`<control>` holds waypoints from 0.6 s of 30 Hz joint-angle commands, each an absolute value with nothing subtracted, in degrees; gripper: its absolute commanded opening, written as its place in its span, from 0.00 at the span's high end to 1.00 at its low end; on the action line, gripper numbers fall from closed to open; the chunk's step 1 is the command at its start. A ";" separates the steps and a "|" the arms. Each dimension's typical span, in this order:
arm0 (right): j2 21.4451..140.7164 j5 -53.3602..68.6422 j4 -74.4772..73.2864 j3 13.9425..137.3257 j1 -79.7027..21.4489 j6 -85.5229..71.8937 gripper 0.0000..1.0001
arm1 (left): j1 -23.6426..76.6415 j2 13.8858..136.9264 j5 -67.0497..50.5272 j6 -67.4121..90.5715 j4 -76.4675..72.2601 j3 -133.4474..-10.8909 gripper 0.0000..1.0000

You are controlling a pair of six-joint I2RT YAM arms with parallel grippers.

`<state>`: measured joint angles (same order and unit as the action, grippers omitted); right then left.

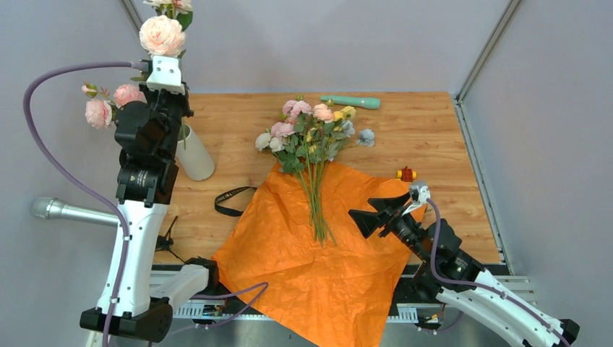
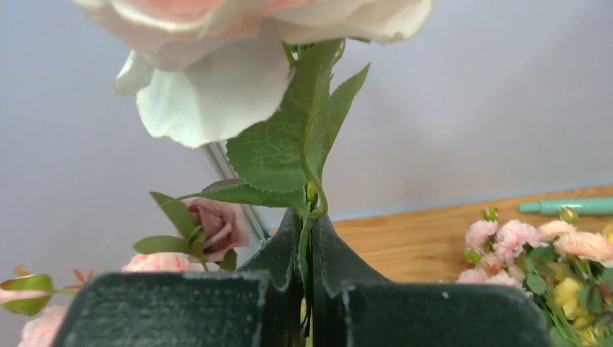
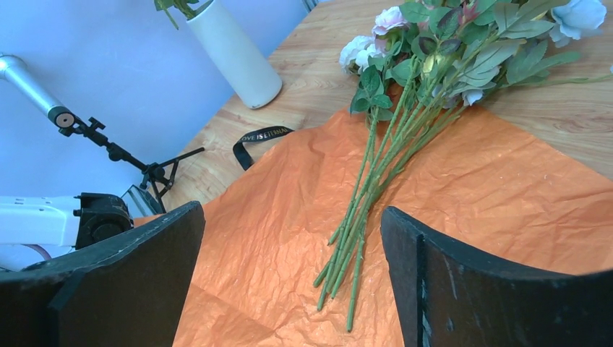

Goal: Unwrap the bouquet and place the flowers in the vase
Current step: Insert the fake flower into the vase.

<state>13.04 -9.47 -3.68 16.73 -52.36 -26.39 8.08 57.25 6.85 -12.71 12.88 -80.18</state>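
Next, my left gripper lowers the stem of the large peach bloom into the vase's opening before my fingers open, because it is holding the bloom high above the pink blooms.
The bouquet's orange paper lies unfolded flat, reaching past the table's near edge. The flowers rest on it, stems pointing toward me. The off-white vase stands at the left with green stems in its mouth, and pink blooms show beside the left arm. Above the vase, my left gripper is shut on the green stem of a large peach bloom. My right gripper hangs open over the paper, just right of the stem ends, with nothing between its fingers.
A black strap lies left of the paper. A teal wand sits at the far edge and a small red and yellow toy block right of the paper. A grey metal tube on a small black tripod stands on the table's left edge.
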 commanded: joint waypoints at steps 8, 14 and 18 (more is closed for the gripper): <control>10.97 -10.20 -5.34 15.65 -52.36 -26.55 0.06 | 2.92 60.01 6.29 -9.74 -0.51 -84.51 1.00; 10.85 -9.96 -5.31 15.39 -52.38 -26.46 0.05 | 1.59 59.74 4.03 -9.50 -5.83 -79.77 1.00; 10.16 -9.87 -5.27 14.83 -52.36 -26.43 0.05 | 0.33 59.89 4.01 -9.57 -7.67 -76.26 1.00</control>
